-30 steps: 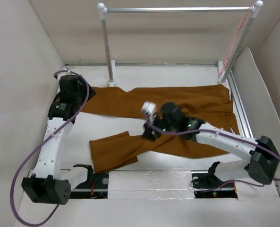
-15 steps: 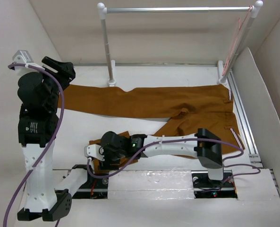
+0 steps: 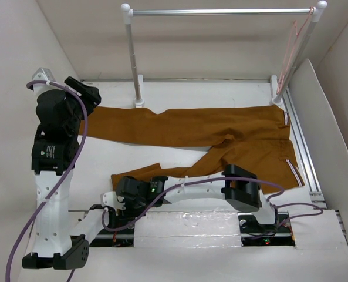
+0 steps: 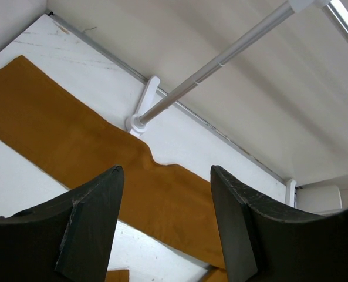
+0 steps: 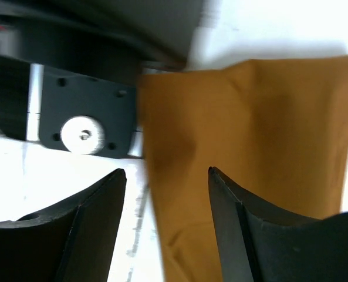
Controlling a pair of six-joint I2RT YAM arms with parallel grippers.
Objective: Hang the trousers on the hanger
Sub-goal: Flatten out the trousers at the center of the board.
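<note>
The near leg [image 3: 182,171] slants away from the far leg, so my right gripper should take the near leg and lift it back toward the far leg [image 3: 185,127].
The rust-brown trousers [image 3: 220,126] lie flat on the white table. One leg runs along the back to the left; the other bends toward the near left. The pale pink hanger [image 3: 292,50] hangs at the right end of the rail. My left gripper [image 3: 85,94] is raised above the far leg's left end, open and empty; the left wrist view has its jaws [image 4: 166,170] apart over the trousers [image 4: 74,147]. My right gripper [image 3: 115,202] reaches low to the near leg's cuff at the near left. It stands open [image 5: 167,171] over the edge of the trousers [image 5: 250,129], gripping nothing.
A silver rail [image 3: 220,12] on white posts spans the back; its left post foot [image 4: 141,114] stands by the far leg. White walls close in the left, back and right. The left arm's dark base plate [image 5: 80,117] lies just nearer than the cuff.
My right arm swept from the middle of the trousers to the near leg's cuff at the near left. My left arm rose from the cloth's far left end.
</note>
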